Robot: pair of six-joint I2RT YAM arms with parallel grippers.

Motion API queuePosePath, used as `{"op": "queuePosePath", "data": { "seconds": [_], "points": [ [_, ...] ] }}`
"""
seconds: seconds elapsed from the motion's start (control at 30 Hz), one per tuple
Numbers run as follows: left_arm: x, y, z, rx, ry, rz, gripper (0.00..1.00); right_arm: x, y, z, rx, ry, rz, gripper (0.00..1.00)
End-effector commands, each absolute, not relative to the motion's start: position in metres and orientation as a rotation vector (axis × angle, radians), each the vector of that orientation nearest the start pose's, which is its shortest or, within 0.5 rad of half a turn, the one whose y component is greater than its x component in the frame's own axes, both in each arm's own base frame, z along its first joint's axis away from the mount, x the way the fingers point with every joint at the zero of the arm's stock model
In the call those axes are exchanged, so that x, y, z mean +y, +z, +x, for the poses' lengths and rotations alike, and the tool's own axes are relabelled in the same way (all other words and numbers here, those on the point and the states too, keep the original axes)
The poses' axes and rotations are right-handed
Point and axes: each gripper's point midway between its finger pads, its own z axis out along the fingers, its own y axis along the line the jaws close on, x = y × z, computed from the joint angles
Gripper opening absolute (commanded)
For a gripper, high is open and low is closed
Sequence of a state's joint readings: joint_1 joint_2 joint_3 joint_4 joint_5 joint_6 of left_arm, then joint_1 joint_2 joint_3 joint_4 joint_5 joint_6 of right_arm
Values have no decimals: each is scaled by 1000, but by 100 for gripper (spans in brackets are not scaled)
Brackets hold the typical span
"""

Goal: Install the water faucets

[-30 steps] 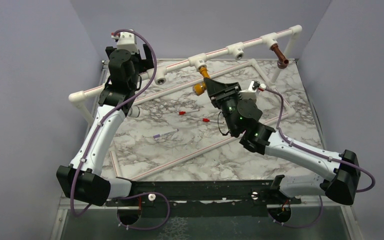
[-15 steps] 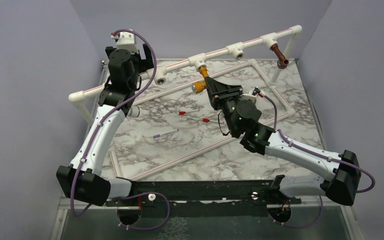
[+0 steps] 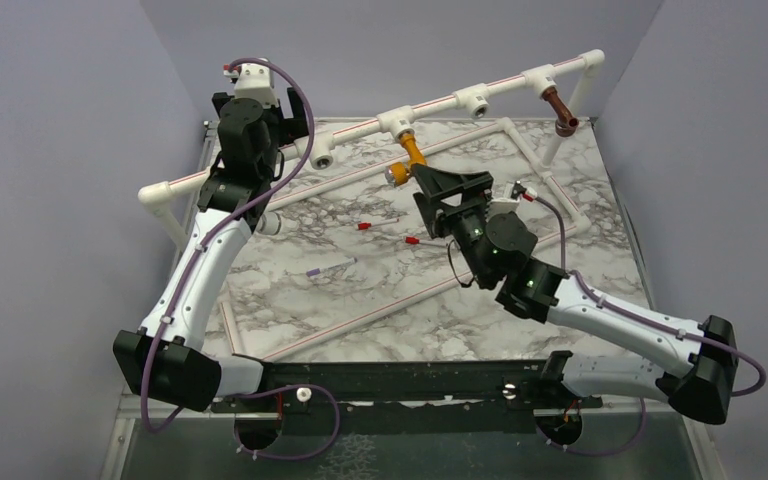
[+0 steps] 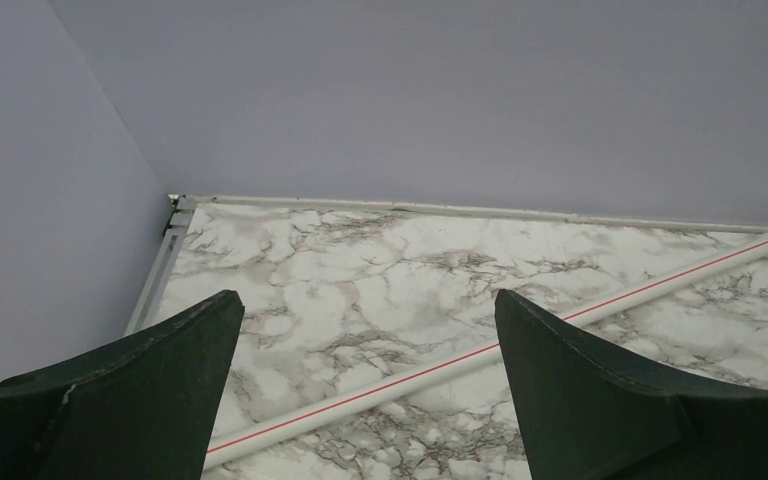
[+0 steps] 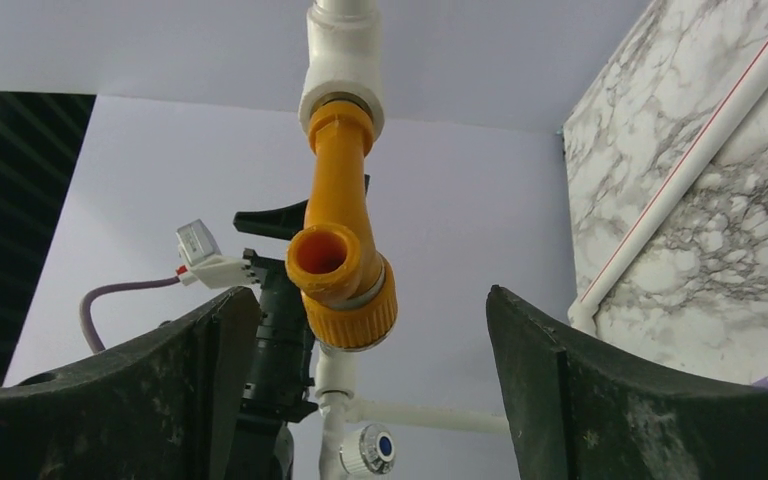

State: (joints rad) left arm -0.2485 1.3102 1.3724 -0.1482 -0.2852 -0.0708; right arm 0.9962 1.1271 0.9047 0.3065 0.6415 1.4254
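The robot's right gripper is rolled over at the orange-yellow faucet's spout end (image 3: pixel 398 175). It needs to move away and roll back first, then grip and turn the faucet's body (image 3: pixel 414 150).
An orange-yellow water faucet (image 3: pixel 407 157) (image 5: pixel 337 252) hangs slanted from a white tee (image 3: pixel 397 122) (image 5: pixel 343 62) on the raised pipe rail. My right gripper (image 3: pixel 453 182) (image 5: pixel 365 300) is open just in front of its spout end. Its fingers stand apart on either side and touch nothing. A dark brown water faucet (image 3: pixel 560 110) sits in the tee (image 3: pixel 540 80) at the rail's far right. My left gripper (image 3: pixel 297 122) (image 4: pixel 367 300) is open and empty at the back left, over bare marble.
Two tees (image 3: pixel 475 103) (image 3: pixel 322 158) on the rail have empty sockets. A white pipe frame (image 3: pixel 360 320) (image 4: pixel 460 362) with red stripes lies on the marble table. Small red-tipped pieces (image 3: pixel 364 226) (image 3: pixel 412 241) and a purple one (image 3: pixel 312 271) lie mid-table. Grey walls close in on three sides.
My right gripper has opened, let go of the orange-yellow faucet and drawn back slightly. The faucet stays in its tee. The left arm has not moved.
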Motion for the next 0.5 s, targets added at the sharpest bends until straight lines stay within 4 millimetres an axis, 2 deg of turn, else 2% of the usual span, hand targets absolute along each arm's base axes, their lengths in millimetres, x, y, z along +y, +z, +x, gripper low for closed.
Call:
{"op": "queuePosePath", "data": {
  "seconds": [0.0, 0.27, 0.47],
  "points": [
    [-65, 298, 429, 1904, 12, -20, 97, 277, 375, 266, 1425, 1369, 802, 88],
    [-65, 298, 429, 1903, 11, -21, 97, 252, 386, 250, 1431, 1141, 467, 89],
    [-65, 298, 429, 1904, 10, -22, 97, 233, 390, 248, 1439, 833, 159, 89]
  ]
}}
